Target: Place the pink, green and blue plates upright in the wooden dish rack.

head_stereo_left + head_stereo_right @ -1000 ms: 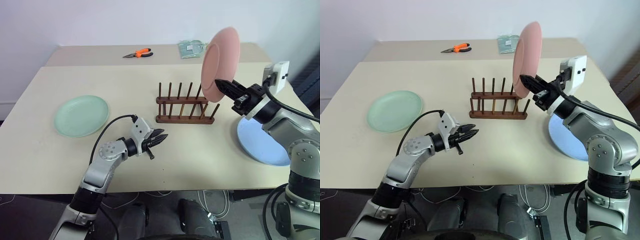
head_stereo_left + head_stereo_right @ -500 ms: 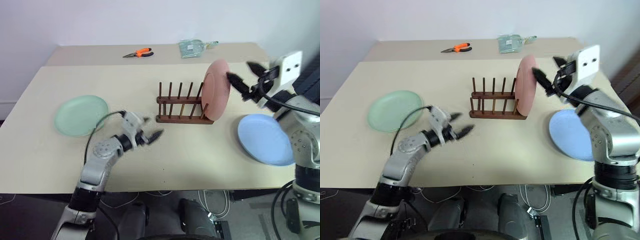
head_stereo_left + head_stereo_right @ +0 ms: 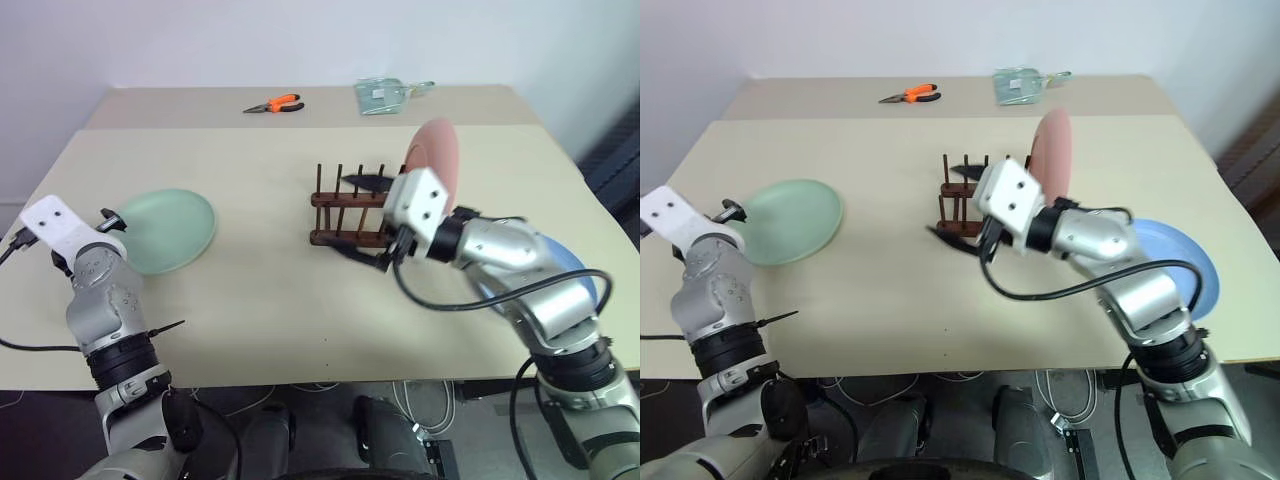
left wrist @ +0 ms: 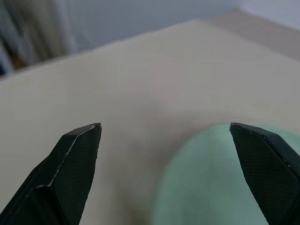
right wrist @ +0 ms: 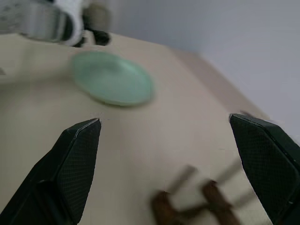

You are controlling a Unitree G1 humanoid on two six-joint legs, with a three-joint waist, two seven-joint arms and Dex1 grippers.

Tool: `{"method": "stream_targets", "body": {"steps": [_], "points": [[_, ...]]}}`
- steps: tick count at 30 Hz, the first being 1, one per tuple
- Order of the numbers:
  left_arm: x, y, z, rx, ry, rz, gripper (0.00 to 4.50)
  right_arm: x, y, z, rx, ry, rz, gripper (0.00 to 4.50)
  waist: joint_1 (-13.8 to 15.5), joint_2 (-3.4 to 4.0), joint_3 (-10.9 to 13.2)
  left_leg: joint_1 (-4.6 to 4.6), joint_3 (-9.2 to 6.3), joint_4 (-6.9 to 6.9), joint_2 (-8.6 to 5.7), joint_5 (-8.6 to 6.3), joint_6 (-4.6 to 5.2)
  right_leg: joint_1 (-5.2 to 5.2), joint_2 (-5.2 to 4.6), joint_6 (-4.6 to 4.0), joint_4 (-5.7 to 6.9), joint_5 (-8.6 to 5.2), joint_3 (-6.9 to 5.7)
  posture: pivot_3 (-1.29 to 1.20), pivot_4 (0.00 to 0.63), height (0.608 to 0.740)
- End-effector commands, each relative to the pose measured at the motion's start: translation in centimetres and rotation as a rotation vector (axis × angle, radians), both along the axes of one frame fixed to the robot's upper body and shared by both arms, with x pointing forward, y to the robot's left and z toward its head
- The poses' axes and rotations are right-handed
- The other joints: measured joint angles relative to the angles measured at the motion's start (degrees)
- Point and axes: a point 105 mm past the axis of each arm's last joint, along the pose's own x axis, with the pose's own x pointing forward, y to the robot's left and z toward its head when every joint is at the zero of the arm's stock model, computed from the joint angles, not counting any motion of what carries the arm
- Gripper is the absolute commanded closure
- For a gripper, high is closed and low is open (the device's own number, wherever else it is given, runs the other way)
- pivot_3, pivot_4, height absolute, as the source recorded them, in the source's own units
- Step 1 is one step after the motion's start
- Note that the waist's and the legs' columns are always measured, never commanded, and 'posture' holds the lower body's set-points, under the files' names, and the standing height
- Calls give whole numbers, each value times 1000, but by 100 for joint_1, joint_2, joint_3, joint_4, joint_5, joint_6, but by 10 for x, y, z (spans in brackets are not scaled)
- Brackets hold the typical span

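Observation:
My left gripper should hand the green plate (image 3: 170, 231) to my right gripper above the rack (image 3: 330, 203), because the plate lies flat by my left gripper, far from the rack.
The pink plate (image 3: 436, 158) stands on edge at the right end of the wooden dish rack (image 3: 345, 200); my right arm hides its base. My right gripper (image 3: 358, 218) hangs open just in front of the rack, holding nothing, and its wrist view looks over the rack (image 5: 197, 206) to the green plate (image 5: 112, 77). That green plate (image 3: 165, 230) lies flat on the table's left side. My left gripper (image 4: 164, 126) is wide open and empty at the plate's left rim. The blue plate (image 3: 572, 272) lies flat at the right, partly behind my right arm.
Orange-handled pliers (image 3: 275, 104) and a greenish packet (image 3: 385, 95) lie at the far side of the table (image 3: 250, 300). Bare tabletop stretches between the green plate and the rack, and in front of both.
My right gripper let go of the pink plate, now upright at the rack, and swung left in front of the rack. My left gripper opened and swung left to the green plate.

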Motion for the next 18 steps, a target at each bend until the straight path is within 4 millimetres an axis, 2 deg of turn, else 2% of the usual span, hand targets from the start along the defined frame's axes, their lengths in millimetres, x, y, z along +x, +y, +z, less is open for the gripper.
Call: {"method": "stream_targets", "body": {"steps": [1,4,7,11,14,18], "points": [[-12,-5,-11,-224,-63,23,0,-4,3,6,13,-56,16,47,22,-7,-4,-6,-5,2,-2,1,-1,0,0,0,-1,1,0,0,150,740],[-13,-16,-29,-420,-96,0,866,0,2,1,-4,-65,1,0,10,-19,-3,-8,-12,1,-4,1,-3,-2,0,0,0,1,-5,0,150,740],[-8,-25,-31,-499,-119,-46,2393,4,-1,1,-3,-56,-9,0,12,-16,-5,-4,-13,-6,-3,5,-9,-6,2,0,7,0,-6,0,150,740],[6,-38,-21,-515,-169,-165,4464,3,-2,3,5,-20,-4,0,11,-18,-4,-6,-13,-5,-3,6,-11,-5,3,-1,6,0,-8,0,150,740],[24,-63,23,-359,-289,-369,4464,4,-2,6,-16,-63,-20,0,16,-28,1,-9,-15,-5,-3,7,-12,-6,4,-5,5,2,-11,0,150,740],[32,-103,85,-123,-448,-594,4464,9,2,16,-55,-183,-52,0,-1,-30,2,-19,-12,-5,-3,8,-14,-13,4,-10,-2,5,-11,0,150,740]]}}
